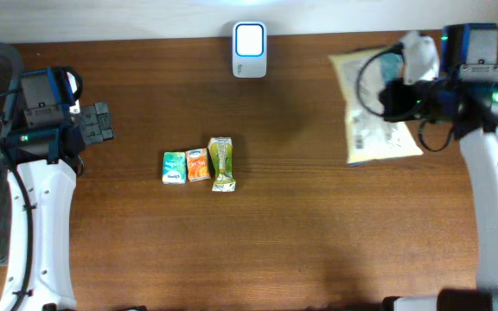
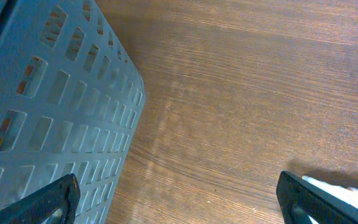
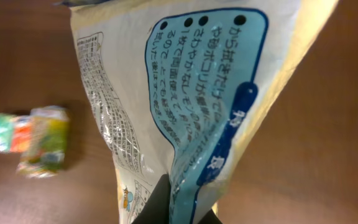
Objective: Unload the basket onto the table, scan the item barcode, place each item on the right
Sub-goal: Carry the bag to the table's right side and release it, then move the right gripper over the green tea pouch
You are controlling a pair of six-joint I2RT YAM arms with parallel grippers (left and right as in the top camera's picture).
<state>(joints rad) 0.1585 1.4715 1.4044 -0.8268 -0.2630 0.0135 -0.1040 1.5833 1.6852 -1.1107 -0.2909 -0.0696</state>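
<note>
I should keep lowering the bag with my right gripper until it lies flat, then let go. The bag hangs over open wood, clear of the scanner and packs.
A large pale yellow and white bag with blue Japanese print hangs at the back right, and my right gripper is shut on it. In the right wrist view the bag fills the frame, pinched at its lower edge by my gripper. The white scanner with its lit window stands at the back centre, left of the bag. My left gripper is open at the left with nothing in it; its fingers frame bare wood in the left wrist view.
Three small packs lie in a row mid-table: a teal one, an orange one and a green soft packet. A grey slotted basket stands at the far left, beside my left gripper.
</note>
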